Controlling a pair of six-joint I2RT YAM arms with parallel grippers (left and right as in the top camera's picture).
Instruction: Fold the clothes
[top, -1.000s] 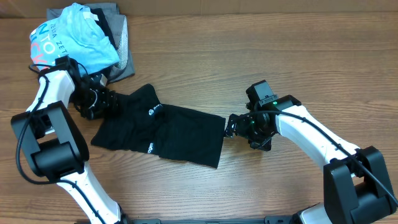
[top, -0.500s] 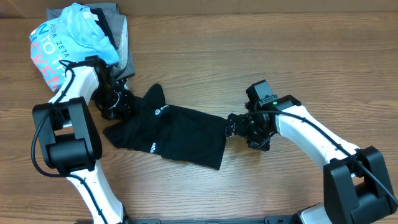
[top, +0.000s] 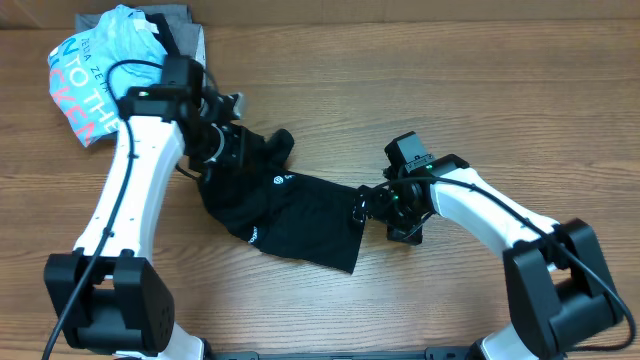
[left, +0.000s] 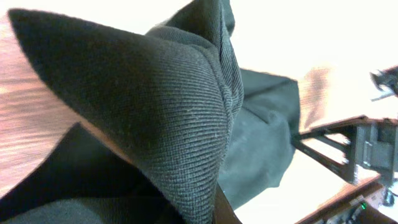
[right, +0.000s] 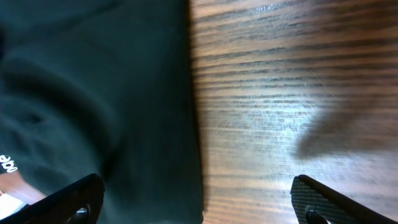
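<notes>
The T-shirt's other half (top: 312, 222) lies spread ahead, so my left gripper keeps carrying the black T-shirt's raised end until it reaches the T-shirt's far edge (top: 356, 228), then releases.
The clothes, a black T-shirt (top: 295, 215), lie crumpled across the middle of the table, with small white logos showing. My left gripper (top: 248, 148) is shut on the shirt's left end and holds it bunched up above the table. In the left wrist view the raised black fabric (left: 174, 106) covers the middle and left and hides the fingers. My right gripper (top: 366, 207) stands open at the shirt's right edge. In the right wrist view its fingers (right: 78, 200) straddle that edge of the shirt (right: 93, 93), one over cloth and one over bare wood, gripping nothing.
A light blue tee (top: 95, 70) with lettering lies on grey folded garments (top: 192, 38) at the back left corner. The wooden table (top: 480, 110) extends bare to the right and front of the shirt.
The left gripper shut on the shirt's left end, then lifted and carried it rightward, dragging the shirt with it. The right gripper stayed open and shifted slightly left.
</notes>
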